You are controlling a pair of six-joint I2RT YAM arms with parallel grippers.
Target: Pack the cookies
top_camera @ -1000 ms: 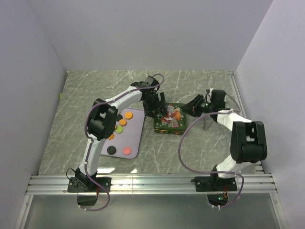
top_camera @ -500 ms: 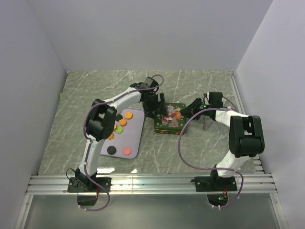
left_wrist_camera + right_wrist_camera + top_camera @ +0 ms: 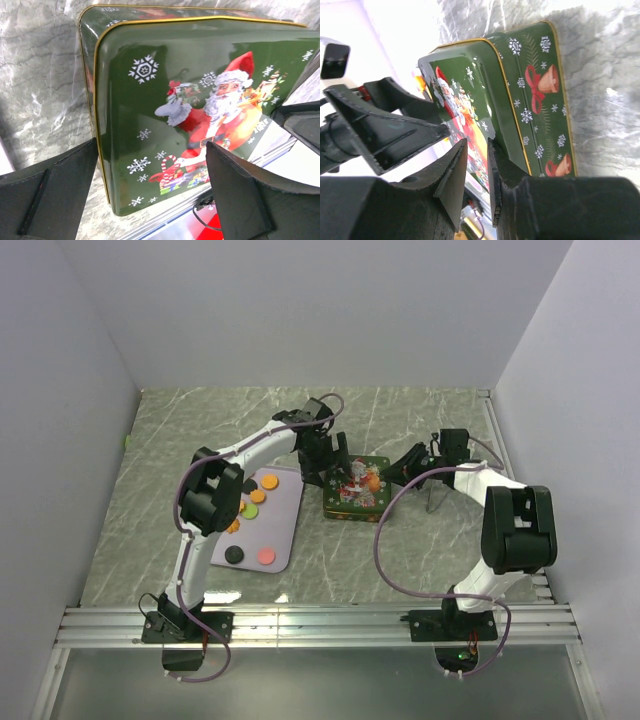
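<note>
I should pull the lid back toward the tray (image 3: 288,502) with my left gripper and then bring it squarely over the tin, because the lid slants over the tin's rim (image 3: 281,21).
The cookies (image 3: 257,496) are small flat discs, orange, green, black and pink, lying on a pale lilac tray (image 3: 287,530). A green Christmas tin (image 3: 358,490) with a Santa lid slanting over its rim stands right of the tray. My left gripper (image 3: 333,462) hangs over the tin's back left part. In the left wrist view the gripper (image 3: 151,145) is open wide above the lid (image 3: 190,100), holding nothing. My right gripper (image 3: 398,470) is at the tin's right edge. In the right wrist view the gripper (image 3: 476,145) is almost shut at the lid's corner (image 3: 470,85), with nothing seen between the fingers.
The tin and tray sit mid-table on a grey marbled top (image 3: 420,540). White walls close in the left, back and right. A metal rail (image 3: 320,625) with both arm bases runs along the near edge.
The right arm's elbow has drawn slightly away from the right wall while its gripper stayed at the tin's right edge. The left arm, tin and cookies have not visibly moved.
</note>
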